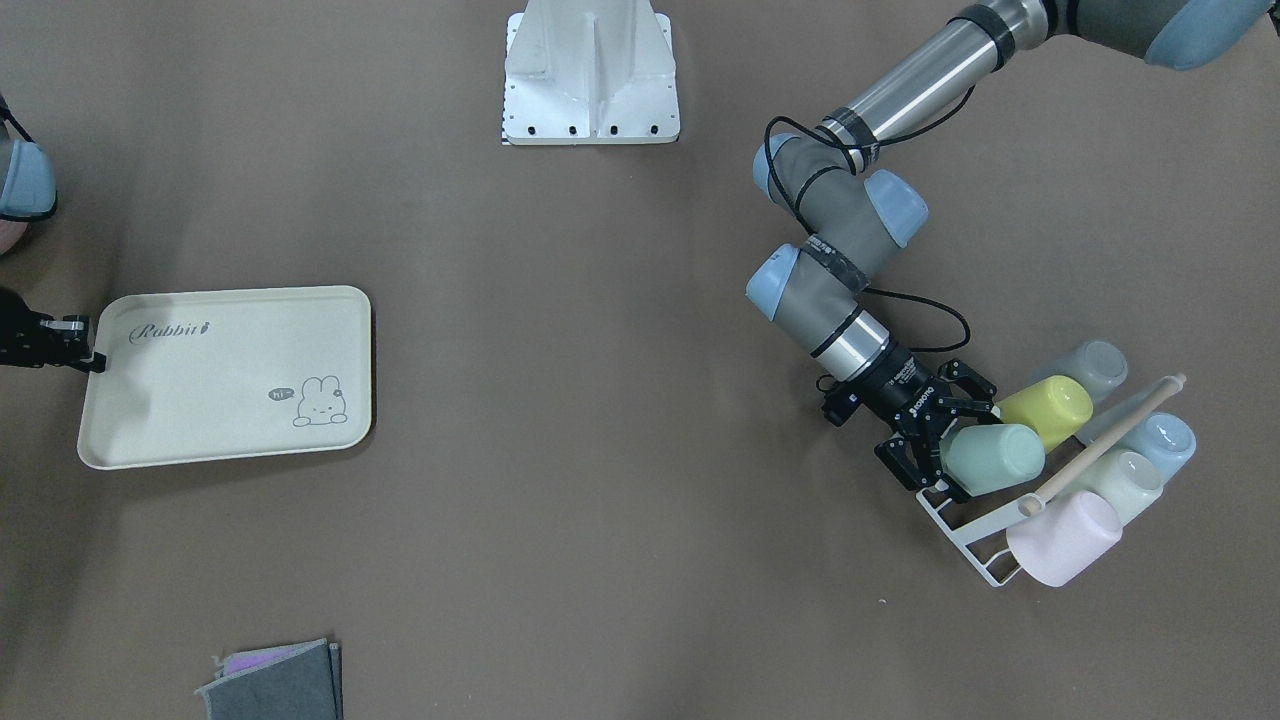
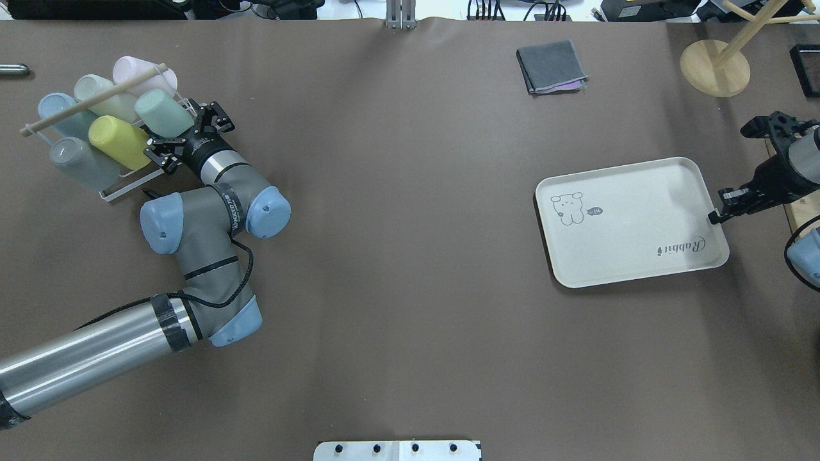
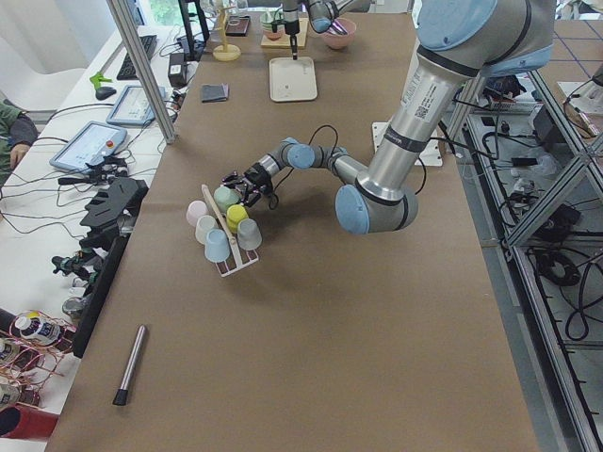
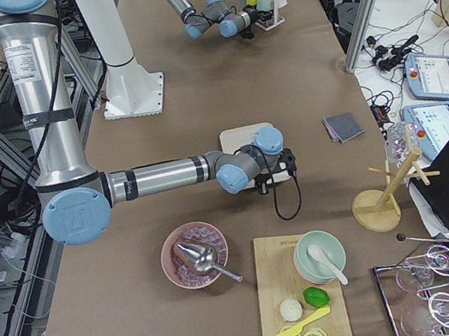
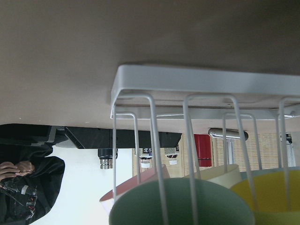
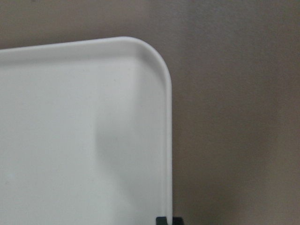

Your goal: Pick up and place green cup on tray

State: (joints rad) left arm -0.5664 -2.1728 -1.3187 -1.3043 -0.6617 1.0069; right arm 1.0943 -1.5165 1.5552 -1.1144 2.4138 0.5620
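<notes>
White wires go up into its opening, so the green cup will slip up off them and leave the rack behind when the robot lifts.
The green cup lies on its side on a white wire rack among other cups, its mouth toward my left gripper. It also shows in the overhead view and as a mint rim low in the left wrist view. My left gripper is open, with a finger on either side of the cup's mouth end. The cream tray with the "Rabbit" script lies flat on the right side of the table. My right gripper is shut on the tray's short-edge rim.
A yellow-green cup, a pink cup and pale grey and blue cups share the rack under a wooden rod. A folded grey cloth and a wooden stand sit at the table's far edge. The robot base is central.
</notes>
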